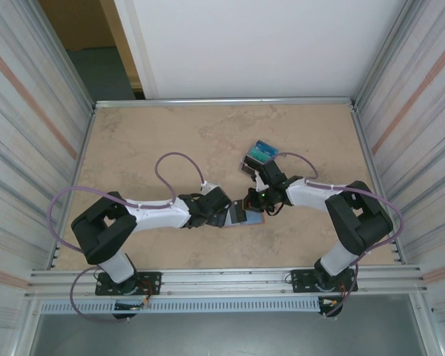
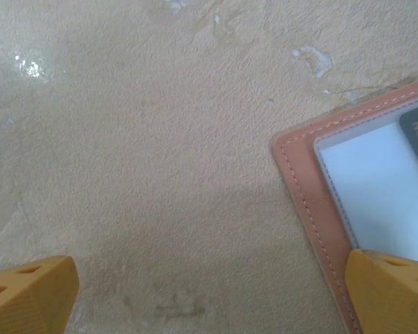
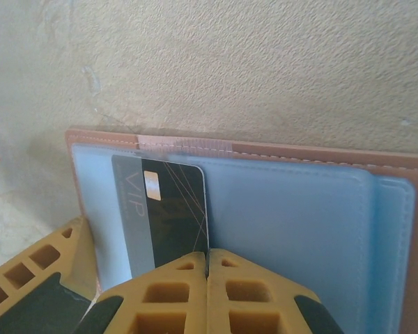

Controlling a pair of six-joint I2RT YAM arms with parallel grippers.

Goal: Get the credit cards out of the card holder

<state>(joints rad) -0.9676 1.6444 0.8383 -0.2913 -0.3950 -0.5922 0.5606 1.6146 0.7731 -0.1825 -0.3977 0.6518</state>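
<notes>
My left gripper is still only at the holder's border (image 2: 313, 207), so my left gripper should press on the clear sleeve (image 2: 377, 188) next to the VIP card before my right gripper pulls the card out.
The salmon-pink card holder (image 3: 279, 152) lies open on the table, its light-blue inside (image 3: 285, 223) facing up. A dark card marked VIP (image 3: 168, 209) sticks halfway out of its left clear sleeve. My right gripper (image 3: 207, 261) is shut, tips together over the card's lower right edge; nothing shows between them. My left gripper (image 2: 212, 296) is open wide over bare table, its right finger (image 2: 393, 292) hovering over the holder's edge (image 2: 299, 174). From above, both grippers (image 1: 221, 210) (image 1: 254, 200) meet at the holder (image 1: 245, 217).
A clear plastic box with a blue-teal top (image 1: 261, 154) stands just behind the right wrist. Striped walls (image 1: 30, 148) close in both sides of the beige table (image 1: 170, 133). Purple cables (image 1: 170, 167) loop over the arms.
</notes>
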